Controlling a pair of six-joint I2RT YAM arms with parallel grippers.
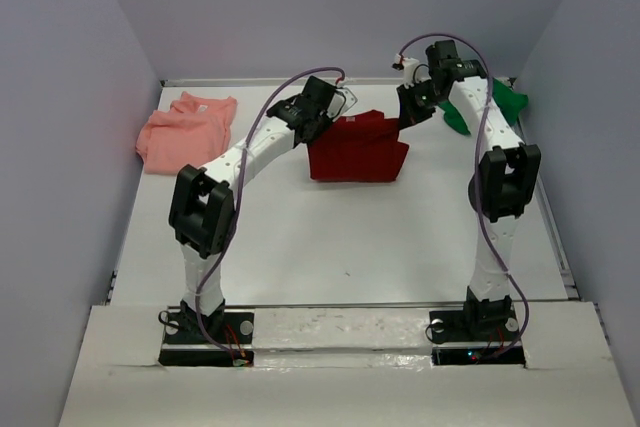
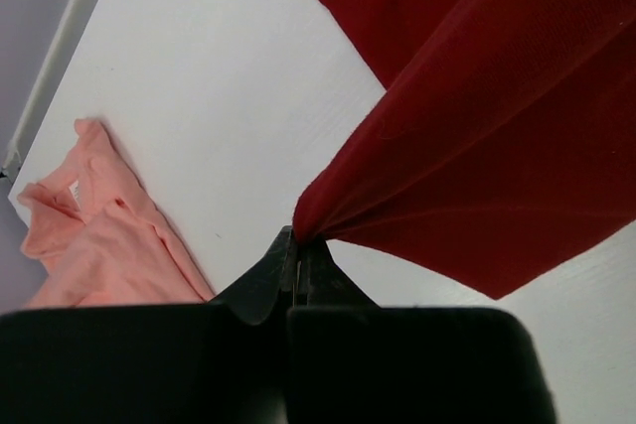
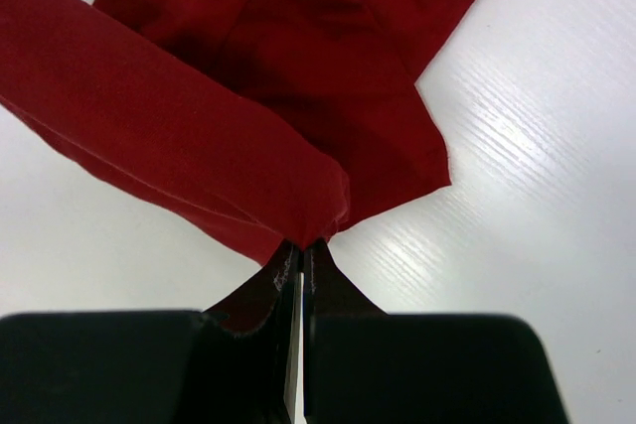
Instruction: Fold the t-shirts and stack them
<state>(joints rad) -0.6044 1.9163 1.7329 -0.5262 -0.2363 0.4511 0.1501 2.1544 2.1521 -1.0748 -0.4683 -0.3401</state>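
Observation:
The dark red t-shirt's lifted edge is straight along the flat cloth behind it, so the robot's right gripper should keep going toward that cloth's back edge and let go there.
The dark red t-shirt lies partly folded at the back middle of the table, its far edge lifted. My left gripper is shut on its left far corner; in the left wrist view the red cloth fans out from the pinched tips. My right gripper is shut on the right far corner, where a red fold hangs from the tips. The salmon pink t-shirt lies loosely folded at the back left. The bright green t-shirt is bunched at the back right, partly behind my right arm.
A white table with a raised rim along the back and sides. Grey walls close in on three sides. Both arm bases stand at the near edge, with purple cables looping over each arm.

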